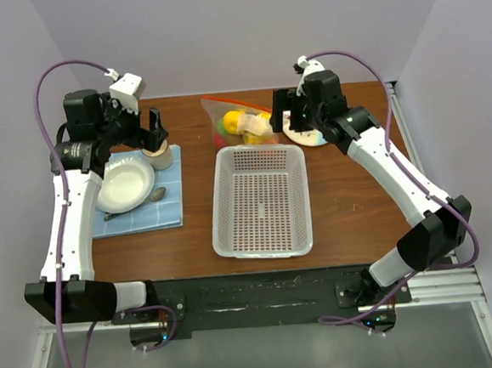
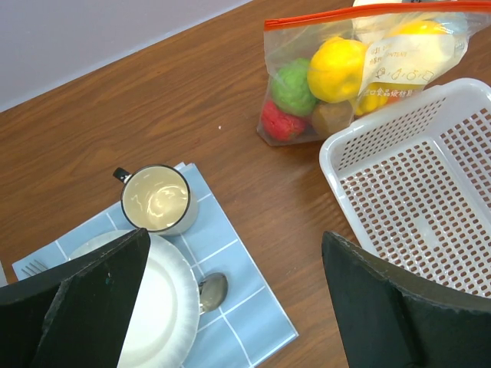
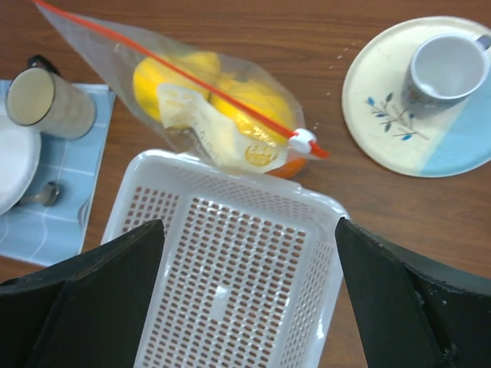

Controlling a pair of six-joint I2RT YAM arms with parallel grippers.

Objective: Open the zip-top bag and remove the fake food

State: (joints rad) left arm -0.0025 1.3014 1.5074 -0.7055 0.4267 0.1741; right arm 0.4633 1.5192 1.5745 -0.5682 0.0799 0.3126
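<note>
The zip strip's slider end [image 3: 304, 140] stands up clear of the basket's rim. The robot's right gripper goes on moving in until its open fingers are on both sides of the zip strip.
The zip-top bag [image 1: 243, 123] lies at the back middle of the table, just beyond the white basket, its orange-red zip strip [image 3: 176, 73] running closed to a white slider [image 3: 303, 139]. Inside is the fake food: yellow pieces [image 2: 336, 69], a green one [image 2: 291, 86] and a red one [image 2: 280, 121]. My left gripper [image 1: 144, 131] is open and empty, hovering above the cream mug, left of the bag; in its wrist view [image 2: 234, 245] the bag [image 2: 368, 61] is at upper right. My right gripper [image 1: 292, 116] is open and empty, hovering right of the bag above the basket's far edge [image 3: 249, 230].
A white perforated basket [image 1: 258, 148] sits mid-table. At left a blue checked cloth [image 1: 167, 209] carries a white plate [image 1: 125, 183], a cream mug [image 1: 160, 157] and a spoon [image 1: 156, 194]. At back right a patterned plate [image 3: 399, 130] holds a grey cup [image 3: 449, 69].
</note>
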